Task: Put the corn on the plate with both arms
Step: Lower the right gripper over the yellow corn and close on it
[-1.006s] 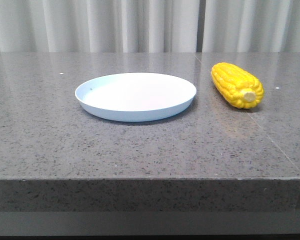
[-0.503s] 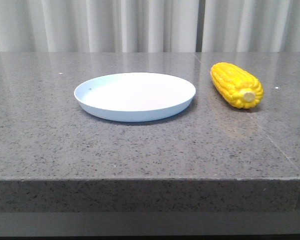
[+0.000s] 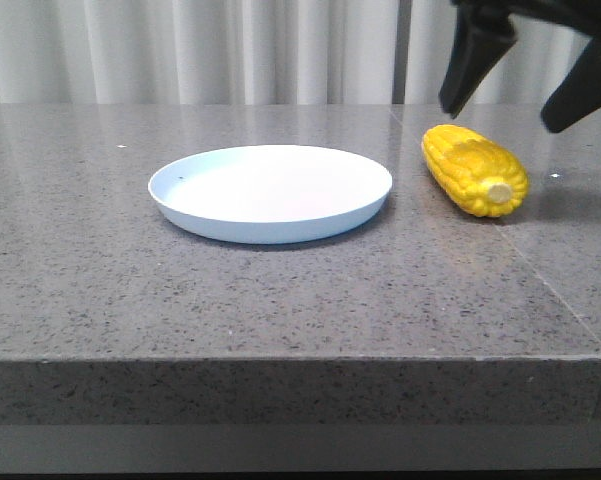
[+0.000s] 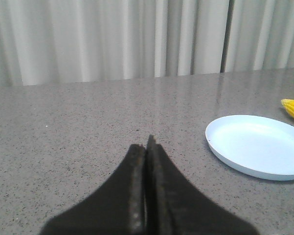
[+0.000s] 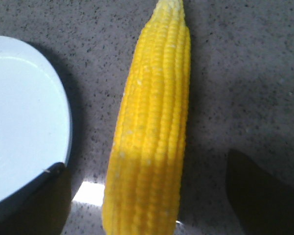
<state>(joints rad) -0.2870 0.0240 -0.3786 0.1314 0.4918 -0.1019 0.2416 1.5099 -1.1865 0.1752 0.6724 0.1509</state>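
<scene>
The robot's right gripper should grab the corn (image 3: 470, 165), raise it and set it down on the plate (image 3: 272, 188), since the corn lies across the plate from the left gripper.
The yellow corn (image 3: 475, 170) lies on the grey stone table, to the right of the pale blue-white plate (image 3: 270, 192), stub end toward the camera. My right gripper (image 3: 510, 105) hangs open just above the corn, one finger on each side, not touching it. In the right wrist view the corn (image 5: 151, 132) lies between the spread fingers (image 5: 34, 200), with the plate's rim (image 5: 63, 122) beside it. My left gripper (image 4: 147, 147) is shut and empty, high over the table left of the plate (image 4: 259, 147); it is out of the front view.
The grey speckled stone table (image 3: 180, 290) ends in a front edge near the camera. Pale curtains (image 3: 230, 50) hang behind the table. A seam in the tabletop (image 3: 550, 290) runs near the right side.
My right gripper has come into the front view from the upper right and now hangs open over the corn. Corn and plate have not moved.
</scene>
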